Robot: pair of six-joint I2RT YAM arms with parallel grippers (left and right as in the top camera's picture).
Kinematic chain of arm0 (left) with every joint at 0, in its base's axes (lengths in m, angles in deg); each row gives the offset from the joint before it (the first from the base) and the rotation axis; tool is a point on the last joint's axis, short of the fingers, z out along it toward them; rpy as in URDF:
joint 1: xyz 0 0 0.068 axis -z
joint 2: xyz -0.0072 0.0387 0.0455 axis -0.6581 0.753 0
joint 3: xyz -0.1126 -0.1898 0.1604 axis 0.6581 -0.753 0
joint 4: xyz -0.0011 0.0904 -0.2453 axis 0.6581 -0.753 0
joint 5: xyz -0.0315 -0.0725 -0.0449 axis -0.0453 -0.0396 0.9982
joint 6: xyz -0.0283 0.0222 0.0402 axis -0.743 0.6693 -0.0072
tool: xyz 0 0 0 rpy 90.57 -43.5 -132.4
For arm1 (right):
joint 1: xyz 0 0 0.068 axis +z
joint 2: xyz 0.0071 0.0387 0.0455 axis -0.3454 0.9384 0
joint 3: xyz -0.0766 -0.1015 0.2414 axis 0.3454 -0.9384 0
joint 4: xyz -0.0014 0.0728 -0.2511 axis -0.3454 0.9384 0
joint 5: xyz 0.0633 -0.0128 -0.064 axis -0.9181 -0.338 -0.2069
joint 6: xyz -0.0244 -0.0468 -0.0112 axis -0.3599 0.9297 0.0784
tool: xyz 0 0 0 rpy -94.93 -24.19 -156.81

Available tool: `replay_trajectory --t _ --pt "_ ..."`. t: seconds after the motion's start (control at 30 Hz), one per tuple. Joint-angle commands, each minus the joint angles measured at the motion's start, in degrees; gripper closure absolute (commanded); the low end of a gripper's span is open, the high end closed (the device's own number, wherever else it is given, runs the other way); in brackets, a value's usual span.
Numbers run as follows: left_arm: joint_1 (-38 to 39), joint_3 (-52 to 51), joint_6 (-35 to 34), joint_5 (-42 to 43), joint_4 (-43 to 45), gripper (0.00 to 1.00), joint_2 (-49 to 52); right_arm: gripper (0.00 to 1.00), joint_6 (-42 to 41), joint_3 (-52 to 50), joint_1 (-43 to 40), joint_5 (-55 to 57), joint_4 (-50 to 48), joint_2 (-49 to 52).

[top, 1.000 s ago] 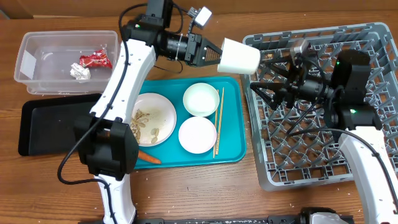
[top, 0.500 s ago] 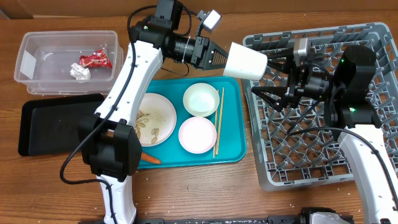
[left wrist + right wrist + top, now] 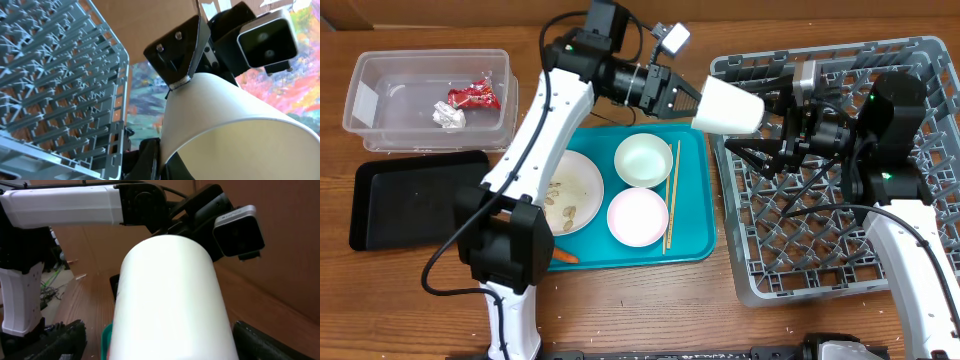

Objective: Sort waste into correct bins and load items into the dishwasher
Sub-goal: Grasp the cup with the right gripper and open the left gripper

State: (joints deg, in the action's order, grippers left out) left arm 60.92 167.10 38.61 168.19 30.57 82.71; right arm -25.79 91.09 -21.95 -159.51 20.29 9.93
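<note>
My left gripper grasps the small white cup's rim at the grey dish rack's edge, so my right gripper should grab its base and bring it farther in.
My left gripper is shut on the rim of the small white cup and holds it sideways in the air at the left edge of the grey dish rack. My right gripper is open, with its fingers spread on either side of the cup. The cup fills the lower right of the left wrist view. On the teal tray lie a white plate with nut-like scraps, a white bowl, a pink bowl and chopsticks. A carrot lies at the tray's front edge.
A clear tub at the back left holds a red wrapper and a silver one. A black tray lies in front of it. The left arm reaches across above the teal tray.
My left arm has carried the cup to the right, from above the teal tray's back edge to the rack's left edge, in between my right gripper's open fingers.
</note>
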Motion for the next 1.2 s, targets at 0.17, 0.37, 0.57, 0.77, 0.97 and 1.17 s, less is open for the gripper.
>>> replay_trajectory --t 0.17,0.37,0.57,0.77,0.97,1.17 --pt "0.28 0.79 -1.40 -0.13 0.04 0.96 0.63 0.15 0.07 1.25 0.17 0.09 -1.70 -0.24" --pt "0.31 0.79 -1.38 -0.17 0.11 0.96 0.63 0.25 0.07 1.25 0.17 0.09 -1.66 -0.24" --pt "0.28 0.79 -1.38 -1.22 0.11 0.95 0.63 0.28 0.09 1.25 0.17 0.09 -0.74 -0.13" --pt "0.28 0.79 -1.40 -1.64 0.35 0.88 0.63 0.34 0.07 1.25 0.17 0.09 0.33 -0.13" --pt "0.26 0.79 -1.38 -2.05 0.46 0.82 0.63 0.39 0.07 1.25 0.17 0.09 0.72 -0.13" --pt "-0.04 0.79 -0.72 -16.79 0.09 0.53 0.63 0.42 0.07 1.25 0.17 0.13 2.25 -0.13"
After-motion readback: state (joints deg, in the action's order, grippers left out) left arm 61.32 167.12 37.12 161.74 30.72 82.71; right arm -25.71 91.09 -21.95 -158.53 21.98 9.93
